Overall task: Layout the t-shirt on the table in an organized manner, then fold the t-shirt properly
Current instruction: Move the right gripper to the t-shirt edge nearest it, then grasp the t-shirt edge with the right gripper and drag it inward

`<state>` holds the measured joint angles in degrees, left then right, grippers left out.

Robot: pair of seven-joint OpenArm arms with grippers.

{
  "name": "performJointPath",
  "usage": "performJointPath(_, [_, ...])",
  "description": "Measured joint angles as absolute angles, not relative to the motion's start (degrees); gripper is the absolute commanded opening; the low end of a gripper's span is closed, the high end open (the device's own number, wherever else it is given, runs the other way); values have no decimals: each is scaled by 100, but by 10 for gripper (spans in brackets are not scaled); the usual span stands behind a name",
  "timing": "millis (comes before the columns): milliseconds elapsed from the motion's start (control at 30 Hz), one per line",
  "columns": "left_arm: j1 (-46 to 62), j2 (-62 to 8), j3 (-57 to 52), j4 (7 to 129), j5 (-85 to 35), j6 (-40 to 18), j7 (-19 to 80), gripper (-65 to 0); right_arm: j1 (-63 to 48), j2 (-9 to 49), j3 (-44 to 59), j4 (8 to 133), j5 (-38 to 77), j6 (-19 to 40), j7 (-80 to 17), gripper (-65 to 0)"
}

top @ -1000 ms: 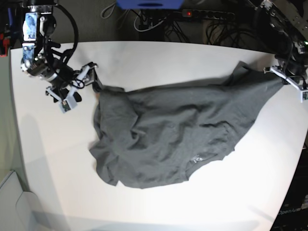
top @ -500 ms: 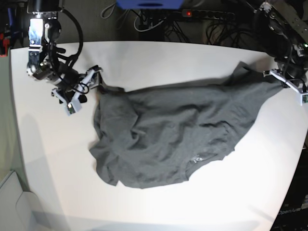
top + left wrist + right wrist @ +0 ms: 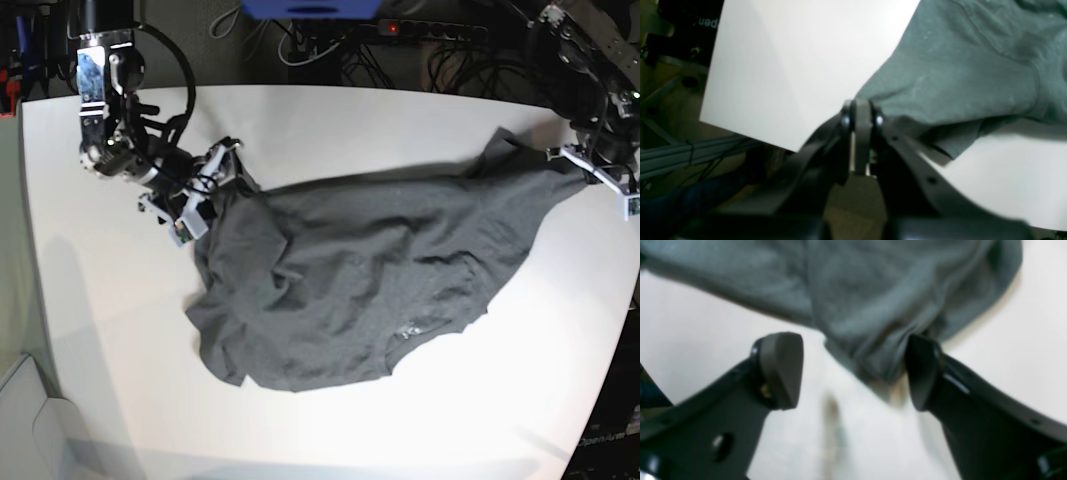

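Note:
The t-shirt's end at my right gripper is doubled by a bunched fold (image 3: 257, 232). Next, my right gripper pinches that fold and moves it inward, toward my left gripper.
The dark grey t-shirt (image 3: 350, 290) lies crumpled across the white table (image 3: 400, 120), stretched out toward the far right. My left gripper (image 3: 592, 165) is shut on its right end near the table's edge. In the left wrist view the jaws (image 3: 862, 115) pinch the cloth (image 3: 957, 73) tight. My right gripper (image 3: 212, 190) stands open at the shirt's upper left corner. Seen from the right wrist, its fingers (image 3: 783, 366) straddle a bunched fold of the cloth (image 3: 873, 290), the right finger touching it.
Behind the table run cables and a power strip (image 3: 400, 28) with a red light, beside a blue object (image 3: 310, 8). A pale box (image 3: 30, 420) sits off the front left corner. The left gripper hangs close to the table's right edge (image 3: 750, 130).
My right gripper has travelled rightward along the table to the shirt's upper left corner and now straddles the cloth, still open. The left gripper and its hold have not moved.

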<state>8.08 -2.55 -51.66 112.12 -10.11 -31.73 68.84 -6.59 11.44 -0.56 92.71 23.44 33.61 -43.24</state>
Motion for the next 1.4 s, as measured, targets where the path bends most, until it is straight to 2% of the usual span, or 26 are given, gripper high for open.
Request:
performJointPath(67, [825, -255, -5166, 11212, -1011, -3170, 6882, -646, -672, 1041, -51, 9266, 2338, 3363, -4357, -365])
performJointPath(200, [856, -255, -5177, 11212, -1004, -3170, 6884, -646, -408, 1033, -99, 9247, 2342, 3361, -4331, -577])
performJointPath(267, [858, -255, -5177, 11212, -972, -3173, 6882, -646, -283, 1031, -91, 9247, 2338, 3361, -4338, -650])
performJointPath(633, [980, -274, -5199, 11212, -974, -3173, 6884, -646, -47, 1035, -40, 9225, 2338, 3341, -4392, -650])
performJointPath(733, [978, -285, -5199, 11212, -974, -3170, 6882, -646, -167, 1050, -43, 9225, 2335, 3343, -4394, -598])
performJointPath(933, [958, -287, -5199, 11212, -991, -3173, 6884, -646, -419, 1127, 1, 9233, 2338, 3343, -4436, -367])
performJointPath(1033, [950, -287, -5196, 11212, -993, -3173, 6884, -646, -401, 1144, 58, 9233, 2340, 3341, -4412, -290])
performJointPath(1100, [950, -287, -5196, 11212, -996, -3173, 6882, -646, -399, 1157, 56, 9233, 2344, 3343, -4410, -273])
performJointPath(1400, [954, -287, -5196, 11212, -1013, -3173, 6884, -646, -388, 1151, 316, 8691, 2335, 3343, -4394, -271])
